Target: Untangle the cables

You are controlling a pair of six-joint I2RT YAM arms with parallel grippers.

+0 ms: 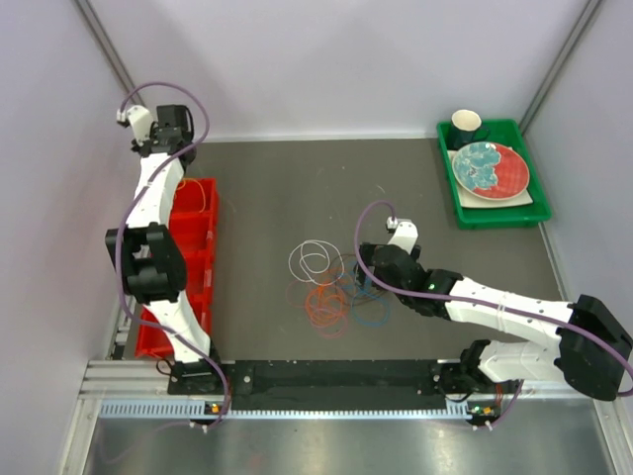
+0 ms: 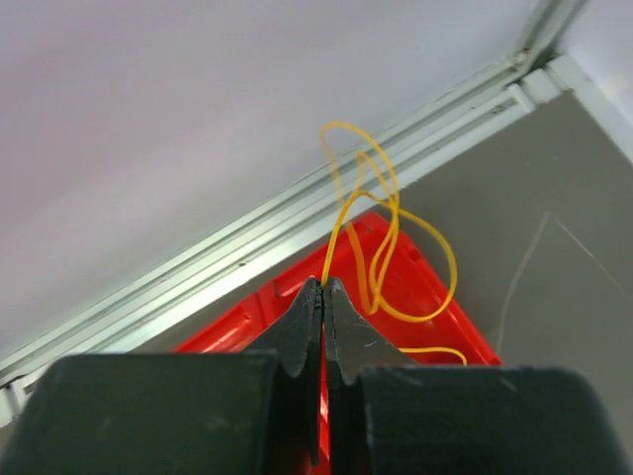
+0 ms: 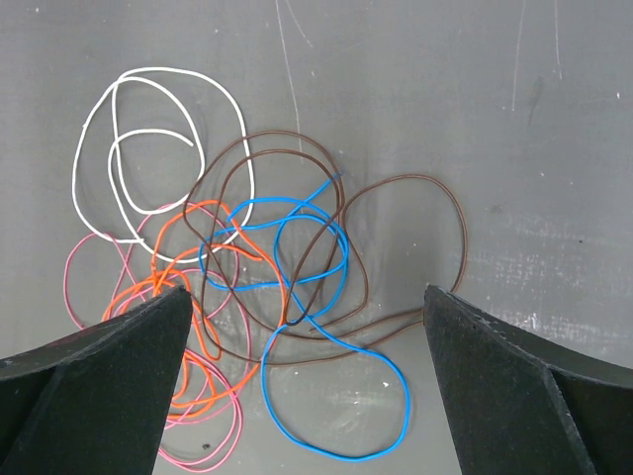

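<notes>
I should lower the yellow cable (image 2: 395, 205) with my left gripper until its loops lie inside the bin before it lets go, because the cable hangs clear of the tangle over the red bin's far end (image 1: 198, 201).
The cables (image 1: 331, 287) lie tangled at mid-table. Up close I see a white loop (image 3: 163, 68), a brown cable (image 3: 464, 252), a blue cable (image 3: 352, 458), an orange cable (image 3: 193, 207) and a pink cable (image 3: 238, 421), overlapping one another. My right gripper (image 3: 307, 290) hovers open just above them, its fingers to either side of the blue and brown loops, and it holds nothing. My left gripper (image 2: 324, 284) is shut on a yellow cable (image 2: 343, 125), which hangs in loops over the far end of the red bin (image 2: 415, 287).
The red bin (image 1: 193, 247) runs along the table's left side beside the left arm. A green tray (image 1: 495, 213) at the back right carries a plate (image 1: 490, 168) and a dark cup (image 1: 467, 124). Walls close in the back and sides.
</notes>
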